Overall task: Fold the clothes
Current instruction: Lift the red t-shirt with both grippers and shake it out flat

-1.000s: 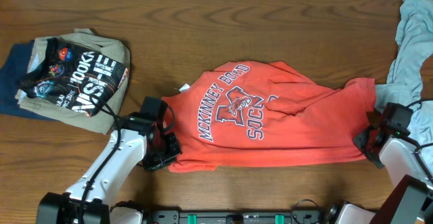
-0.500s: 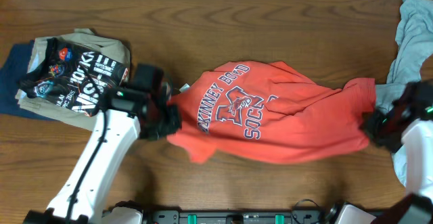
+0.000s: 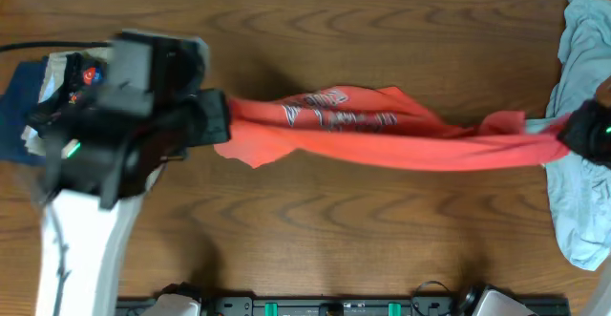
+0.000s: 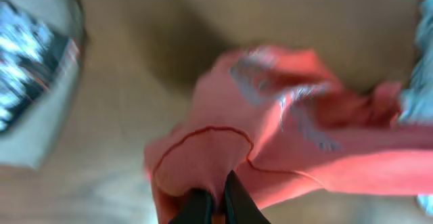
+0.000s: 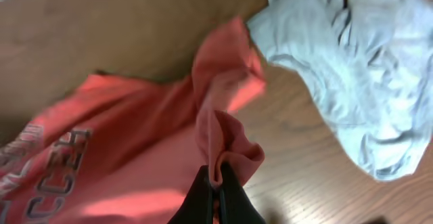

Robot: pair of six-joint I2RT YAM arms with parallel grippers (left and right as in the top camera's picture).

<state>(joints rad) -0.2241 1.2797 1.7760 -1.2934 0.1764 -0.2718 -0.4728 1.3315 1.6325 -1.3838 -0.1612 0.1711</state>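
Note:
The T-shirt's lettered body (image 3: 358, 108) lies bunched up behind the T-shirt's stretched edge, so both of the robot's grippers should swing it toward the table's far side (image 3: 368, 20) and then pull back to spread it flat.
The red-orange T-shirt (image 3: 382, 135) with navy-and-white lettering has its near edge stretched in the air across the middle of the table, held at both ends, while its far part still lies on the table. My left gripper (image 3: 218, 117) is raised at the left and shut on the shirt's left edge; the left wrist view shows cloth (image 4: 270, 136) pinched between the black fingers (image 4: 215, 200). My right gripper (image 3: 571, 133) is at the right edge, shut on the shirt's right edge. The right wrist view shows a fold of the shirt (image 5: 135, 136) clamped in the fingers (image 5: 216, 183).
A stack of folded garments, black shirt with white print on tan and navy (image 3: 57, 92), lies at the left, partly hidden by my left arm. A light grey-blue garment (image 3: 578, 58) lies crumpled at the right edge, also in the right wrist view (image 5: 345, 55).
Both grippers have lifted and moved away from the front edge with the shirt. The shirt has gone from lying flat on the table to having its near edge lifted and stretched in the air, its far part still on the table.

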